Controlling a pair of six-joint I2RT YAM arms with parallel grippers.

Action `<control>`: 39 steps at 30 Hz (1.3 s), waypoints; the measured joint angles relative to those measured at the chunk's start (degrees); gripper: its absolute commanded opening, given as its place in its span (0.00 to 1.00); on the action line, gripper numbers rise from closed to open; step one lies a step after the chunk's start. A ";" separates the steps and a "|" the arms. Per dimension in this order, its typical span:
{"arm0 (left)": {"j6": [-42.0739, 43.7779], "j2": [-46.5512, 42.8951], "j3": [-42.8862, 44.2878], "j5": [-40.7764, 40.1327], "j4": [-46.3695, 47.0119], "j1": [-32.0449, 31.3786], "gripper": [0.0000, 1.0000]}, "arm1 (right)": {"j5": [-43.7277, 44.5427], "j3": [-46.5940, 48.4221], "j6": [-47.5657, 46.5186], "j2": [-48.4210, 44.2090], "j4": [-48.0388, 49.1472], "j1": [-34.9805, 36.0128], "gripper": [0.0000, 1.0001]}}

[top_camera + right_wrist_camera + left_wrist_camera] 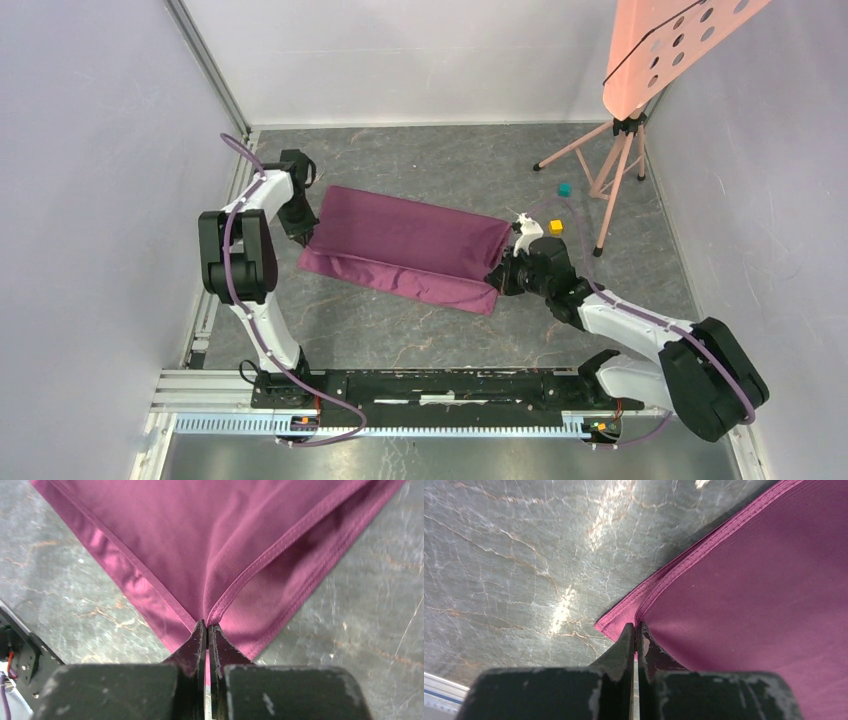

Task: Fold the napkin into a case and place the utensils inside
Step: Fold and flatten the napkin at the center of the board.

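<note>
The napkin is slanted, with its corner at my right gripper (488, 289) closer to me, so I should keep that corner back and pull my left gripper's corner (309, 249) of the napkin closer.
The plum-purple napkin (405, 245) lies on the grey marbled table, its upper layer folded over so that a strip of the lower layer shows along the near edge. My left gripper (304, 235) is shut on the upper layer's left corner; the left wrist view shows the jaws (636, 628) pinching the hemmed edge of the napkin (749, 605). My right gripper (497, 271) is shut on the right corner. In the right wrist view the hem of the napkin (200, 540) bunches into the closed tips (206, 625). The utensils are out of view.
A small teal cube (565, 189) and a yellow cube (556, 227) sit on the table just behind my right gripper. A tripod (615, 165) carrying a peach perforated board (670, 50) stands at the back right. White walls close in both sides.
</note>
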 measured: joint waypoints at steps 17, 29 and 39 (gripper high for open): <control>-3.98 -4.04 -13.44 3.52 0.11 -0.20 0.02 | 6.21 2.45 -9.22 12.50 -1.20 -4.46 0.00; -4.13 -10.05 -16.68 2.36 0.31 -0.15 0.02 | 6.91 9.05 -13.81 7.06 -13.44 1.73 0.00; -4.13 -10.62 -16.79 0.33 0.15 -0.04 0.02 | 6.82 8.55 -11.65 3.58 -16.81 2.34 0.00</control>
